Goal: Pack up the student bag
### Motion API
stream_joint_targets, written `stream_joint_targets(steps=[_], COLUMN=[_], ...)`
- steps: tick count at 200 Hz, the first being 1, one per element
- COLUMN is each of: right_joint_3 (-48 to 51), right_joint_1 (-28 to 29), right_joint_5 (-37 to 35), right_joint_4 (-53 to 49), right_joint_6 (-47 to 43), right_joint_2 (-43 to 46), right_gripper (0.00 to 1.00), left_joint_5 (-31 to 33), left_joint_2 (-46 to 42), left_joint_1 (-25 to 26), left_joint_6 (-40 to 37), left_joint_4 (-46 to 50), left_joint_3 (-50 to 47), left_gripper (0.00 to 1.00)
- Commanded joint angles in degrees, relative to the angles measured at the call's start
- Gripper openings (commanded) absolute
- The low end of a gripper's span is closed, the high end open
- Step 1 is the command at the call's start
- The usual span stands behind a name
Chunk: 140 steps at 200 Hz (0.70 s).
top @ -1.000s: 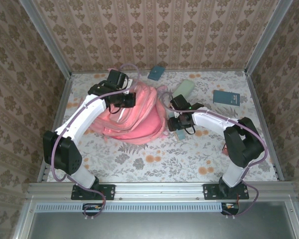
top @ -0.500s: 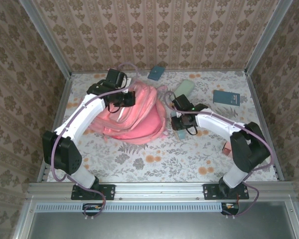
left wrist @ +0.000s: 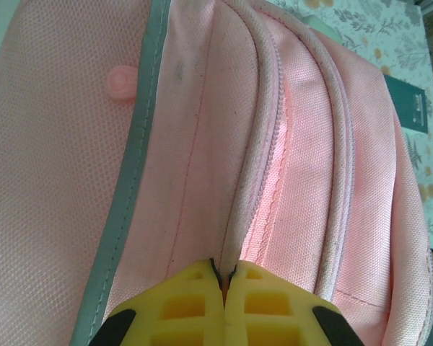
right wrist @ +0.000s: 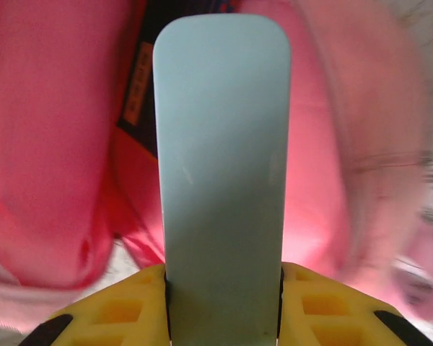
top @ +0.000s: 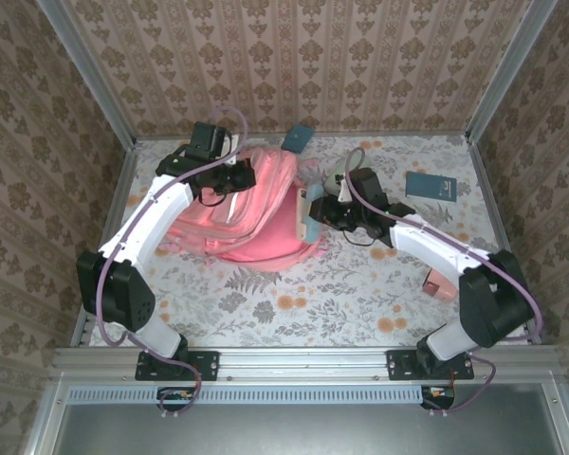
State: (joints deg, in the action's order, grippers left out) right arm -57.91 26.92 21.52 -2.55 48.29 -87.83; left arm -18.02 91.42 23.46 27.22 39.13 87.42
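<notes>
I have the bag's opening (top: 281,229) held wide with my left gripper and the case's front end (right wrist: 221,40) points in, so I should keep pushing with my right gripper until the case is inside.
The student bag (top: 256,223) is a big pink backpack lying at the table's middle left. My left gripper (top: 235,180) is at its far top edge, shut on a piped seam of the pink fabric (left wrist: 234,216) beside a grey stripe (left wrist: 133,166); the yellow fingertips (left wrist: 224,270) meet with the seam pinched between them. My right gripper (top: 321,210) is at the bag's right side, shut on a flat pale blue-grey case (top: 308,214). In the right wrist view the case (right wrist: 224,144) stands up from the gripper (right wrist: 224,288) and points at the bag's dark opening (right wrist: 133,94).
A dark blue book (top: 431,186) lies at the back right. A small teal item (top: 297,139) sits by the back wall, and a pale green object (top: 344,167) is half hidden behind the right arm. A pink thing (top: 441,282) lies near the right arm's elbow.
My right gripper closed on the pale case beside the bag, lifted it off the table and swung it left and back to the bag's opening. The left gripper pulled the bag's edge slightly back.
</notes>
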Motion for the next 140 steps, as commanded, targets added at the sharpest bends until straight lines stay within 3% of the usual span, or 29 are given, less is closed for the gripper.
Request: stream_joint_targets(steps=[1,19,55,120,140], right_joint_3=[1.39,0.76,-4.18,-17.49,-18.39], right_joint_1=[1.27,1.99,2.82,5.36,5.6], right_joint_5=[4.0,1.4,-4.18,-7.11,-7.17], right_joint_4=[18.97,24.95,27.68,20.45,17.03], right_joint_6=[16.02,22.07,29.11,28.38,26.98], right_joint_2=[-5.04,-9.9,-19.26,-31.21,-32.3], right_gripper=[0.22,0.22,0.22,0.29,0.39], left_joint_5=[-4.07,-4.21,-4.82,-4.93,-4.75], left_joint_2=[-3.22,-3.27,-3.27,-3.24,-3.26], left_joint_1=[-0.3,-0.26,-0.25,-0.19,-0.25], left_joint_6=[2.97,3.2,3.3,2.84,2.33], left_joint_4=[-5.76,-5.74,-5.48,-4.68,-4.29], left_joint_3=[1.22,1.06,0.72,0.31,0.34], left_gripper=[0.0,0.0,0.0,0.0,0.0])
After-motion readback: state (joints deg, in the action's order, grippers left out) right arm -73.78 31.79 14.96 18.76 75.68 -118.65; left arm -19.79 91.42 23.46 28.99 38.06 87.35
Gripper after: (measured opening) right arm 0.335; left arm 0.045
